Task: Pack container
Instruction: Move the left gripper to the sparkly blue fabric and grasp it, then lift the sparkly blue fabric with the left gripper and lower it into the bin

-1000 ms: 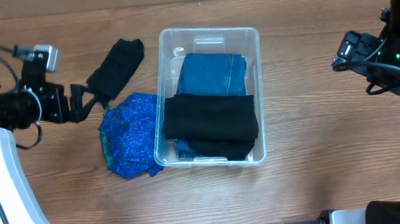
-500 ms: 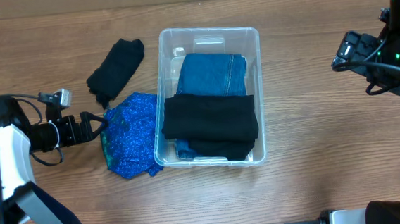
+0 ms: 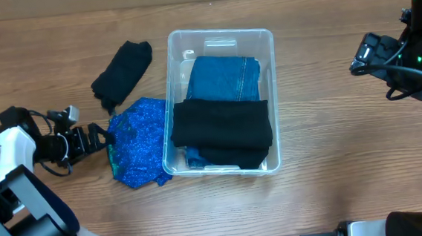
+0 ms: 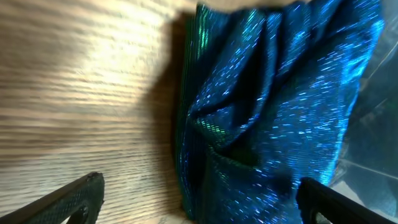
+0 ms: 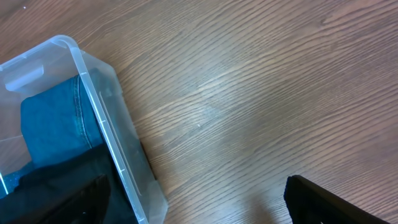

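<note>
The sequin cloth's raised folds (image 4: 239,118) are still beyond the left gripper's open fingers, so the left gripper should go on in over the cloth (image 3: 130,136) before it closes on those folds.
The clear container (image 3: 273,99) stands mid-table and holds folded blue jeans (image 3: 223,77) with a folded black garment (image 3: 221,128) on top. It also shows in the right wrist view (image 5: 102,109). A shiny blue sequin cloth (image 3: 138,142) lies against the container's left wall. My left gripper (image 3: 102,137) is open, low at the cloth's left edge. In the left wrist view its fingers (image 4: 199,199) straddle the cloth (image 4: 273,112). My right gripper (image 3: 363,57) is open and empty, raised to the right of the container; its fingers show in the right wrist view (image 5: 199,199).
A rolled black cloth (image 3: 122,72) lies on the table left of the container's far end, above the sequin cloth. Bare wood table (image 3: 331,132) lies between the container and the right arm.
My left gripper has moved down toward the front and right, from beside the rolled black cloth to the sequin cloth's left edge. The right arm has not moved.
</note>
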Robot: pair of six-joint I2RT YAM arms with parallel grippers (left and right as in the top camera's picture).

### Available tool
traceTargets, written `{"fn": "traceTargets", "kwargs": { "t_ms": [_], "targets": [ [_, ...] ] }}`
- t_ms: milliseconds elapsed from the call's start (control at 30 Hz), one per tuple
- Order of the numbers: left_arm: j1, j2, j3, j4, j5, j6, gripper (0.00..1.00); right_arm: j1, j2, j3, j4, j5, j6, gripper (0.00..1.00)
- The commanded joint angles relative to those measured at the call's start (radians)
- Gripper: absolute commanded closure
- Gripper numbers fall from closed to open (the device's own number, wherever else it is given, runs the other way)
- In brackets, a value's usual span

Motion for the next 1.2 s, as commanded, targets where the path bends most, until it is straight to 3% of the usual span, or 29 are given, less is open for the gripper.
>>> {"fn": "traceTargets", "kwargs": {
  "t_ms": [0, 600, 667, 800, 933, 1000, 1167],
  "targets": [
    [-0.022, 0.063, -0.013, 0.006, 0.042, 0.024, 0.0, -0.005, -0.022, -0.001, 0.005, -0.005, -0.007, 0.06],
    [-0.23, 0.23, -0.013, 0.034, 0.098, 0.088, 0.01, -0.005, -0.022, -0.001, 0.005, -0.005, -0.007, 0.06],
    [-0.244, 0.232, -0.013, 0.034, 0.098, 0.096, 0.09, -0.005, -0.022, -0.001, 0.005, -0.005, -0.007, 0.06],
    [-0.25, 0.232, -0.013, 0.032, 0.098, 0.095, 0.52, -0.005, -0.022, -0.001, 0.005, -0.005, -0.007, 0.06],
    [-0.249, 0.232, -0.013, 0.024, 0.099, 0.095, 0.73, -0.005, -0.022, -0.001, 0.005, -0.005, -0.007, 0.06],
    [-0.249, 0.23, -0.011, 0.016, 0.111, 0.097, 0.93, -0.005, -0.022, -0.001, 0.004, -0.006, -0.007, 0.06],
    [-0.249, 0.206, 0.029, -0.086, 0.212, 0.235, 0.96, -0.005, -0.022, -0.001, 0.004, -0.005, -0.007, 0.06]
  ]
}}
